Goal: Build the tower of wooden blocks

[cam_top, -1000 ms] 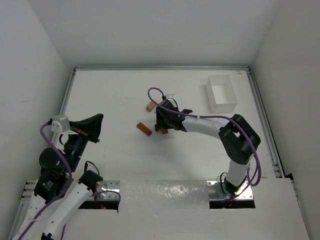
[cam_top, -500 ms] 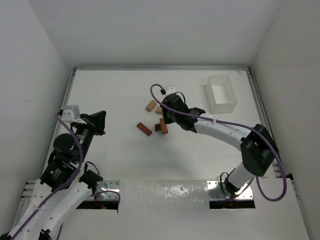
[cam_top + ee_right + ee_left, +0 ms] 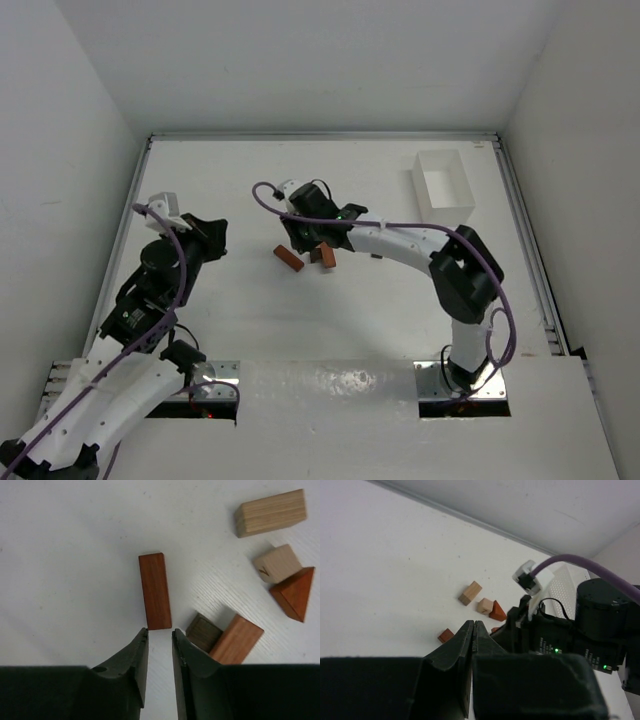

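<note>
The reddish-brown bar (image 3: 288,257) is crooked and away from the second reddish bar, so my right gripper needs to pick it up and put it down next to that bar, over the dark brown block (image 3: 315,256).
Several loose wooden blocks lie mid-table. A reddish-brown bar (image 3: 155,591) (image 3: 288,258) lies flat, its near end just beyond the tips of my right gripper (image 3: 160,632) (image 3: 298,242), which is open by a narrow gap with nothing between its fingers. To the right of it lie a dark brown block (image 3: 203,631) and a second reddish bar (image 3: 236,639) side by side. Farther off are a tan bar (image 3: 270,513), a pale cube (image 3: 277,563) and a red wedge (image 3: 294,592). My left gripper (image 3: 473,625) (image 3: 213,236) is shut and empty, left of the blocks.
A white box (image 3: 443,186) with perforated sides stands at the back right. The right arm's black wrist (image 3: 555,635) with its purple cable fills the right of the left wrist view. White walls close in the table on three sides.
My right arm has swung left, from above the block cluster to the end of the reddish bar, and now hides the tan bar from above. My left arm has reached forward and right.
</note>
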You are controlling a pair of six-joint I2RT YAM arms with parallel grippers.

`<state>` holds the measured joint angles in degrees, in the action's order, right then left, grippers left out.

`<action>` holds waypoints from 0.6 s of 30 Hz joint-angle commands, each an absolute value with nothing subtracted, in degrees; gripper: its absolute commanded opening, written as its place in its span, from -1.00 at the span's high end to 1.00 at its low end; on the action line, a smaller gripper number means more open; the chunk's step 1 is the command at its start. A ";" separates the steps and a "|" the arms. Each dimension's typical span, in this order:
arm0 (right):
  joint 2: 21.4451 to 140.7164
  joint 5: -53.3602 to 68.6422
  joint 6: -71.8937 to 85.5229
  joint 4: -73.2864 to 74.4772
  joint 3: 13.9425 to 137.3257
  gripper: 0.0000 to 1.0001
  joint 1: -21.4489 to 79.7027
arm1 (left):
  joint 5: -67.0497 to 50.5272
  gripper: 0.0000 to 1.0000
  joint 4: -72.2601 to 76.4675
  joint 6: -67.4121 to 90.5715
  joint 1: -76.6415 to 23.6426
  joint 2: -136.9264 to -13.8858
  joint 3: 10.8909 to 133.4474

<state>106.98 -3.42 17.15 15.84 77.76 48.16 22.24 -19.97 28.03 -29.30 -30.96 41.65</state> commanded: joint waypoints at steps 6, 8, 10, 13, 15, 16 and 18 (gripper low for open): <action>119.08 -1.75 11.17 21.97 91.03 0.03 50.18 | 23.38 0.99 -19.51 34.72 -29.27 -32.17 42.01; 120.93 -4.90 10.55 23.81 92.72 -0.04 50.97 | 24.43 0.98 -20.65 33.84 -29.36 -31.56 42.97; 123.39 -6.24 10.46 24.87 94.82 -0.05 51.59 | 24.87 0.98 -21.53 32.62 -29.35 -30.77 44.03; 125.15 -7.03 11.34 24.09 95.18 -0.06 51.68 | 26.10 0.97 -22.76 31.47 -29.27 -30.15 44.91; 126.47 -7.21 11.86 23.82 95.71 -0.05 51.59 | 26.37 0.98 -23.20 30.85 -29.36 -29.80 45.00; 127.00 -7.21 12.13 23.82 96.06 -0.04 51.68 | 26.63 0.98 -23.29 30.59 -29.36 -29.71 44.91; 128.49 -6.85 12.39 23.82 97.02 0.02 51.68 | 26.72 0.98 -23.38 29.89 -29.35 -29.18 44.65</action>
